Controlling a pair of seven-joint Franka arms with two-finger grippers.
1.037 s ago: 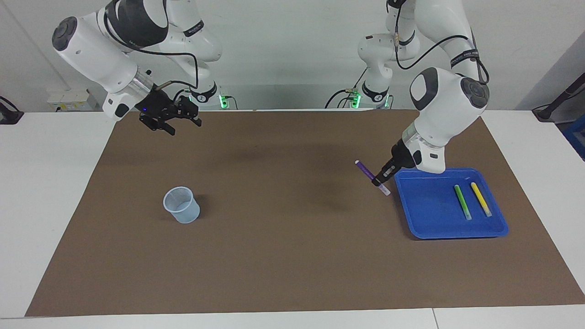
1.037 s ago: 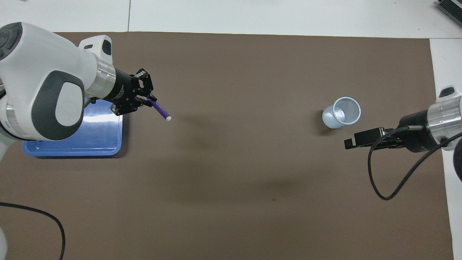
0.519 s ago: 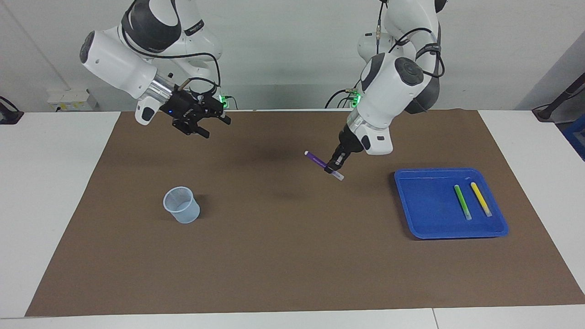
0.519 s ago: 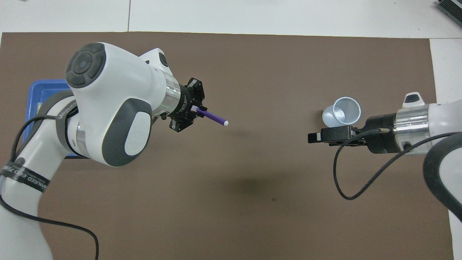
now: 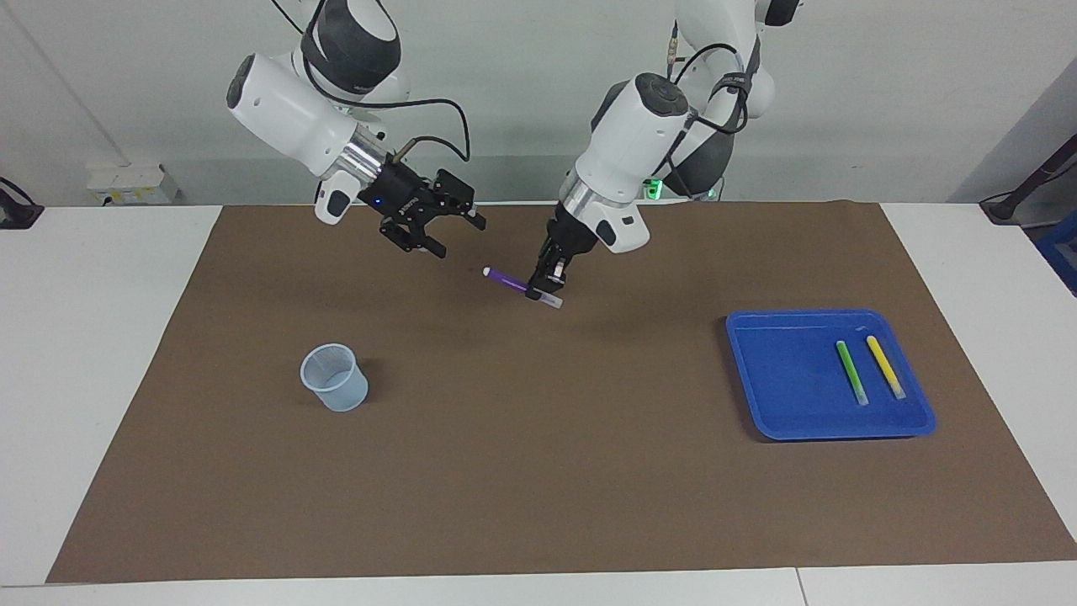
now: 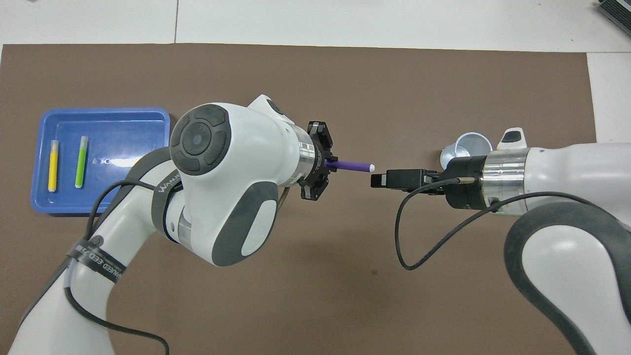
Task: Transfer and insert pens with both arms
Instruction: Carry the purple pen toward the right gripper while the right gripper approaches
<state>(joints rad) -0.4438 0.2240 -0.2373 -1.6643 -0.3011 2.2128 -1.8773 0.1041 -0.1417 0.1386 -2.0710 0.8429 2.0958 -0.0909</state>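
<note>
The purple pen (image 6: 350, 166) has a pale end like the green pen's (image 6: 84, 142), and it isn't hidden, because it sticks out past the fingers of my left gripper.
My left gripper (image 5: 544, 289) (image 6: 331, 165) is shut on the purple pen (image 5: 507, 280) (image 6: 352, 166) and holds it level in the air over the middle of the mat. The pen's white tip points toward my right gripper (image 5: 458, 238) (image 6: 377, 178), which hangs open a short gap from that tip, touching nothing. The green pen (image 5: 851, 372) (image 6: 80, 161) and the yellow pen (image 5: 885, 367) (image 6: 52, 165) lie side by side in the blue tray (image 5: 782, 370) (image 6: 128, 148) toward the left arm's end.
A translucent pale blue cup (image 5: 335, 377) (image 6: 473, 150) stands upright on the brown mat toward the right arm's end, partly covered by the right wrist in the overhead view. A black cable loops under the right wrist.
The left arm has carried the purple pen from beside the tray to over the mat's middle. The right arm has swung in toward it, past the cup, its gripper staying open.
</note>
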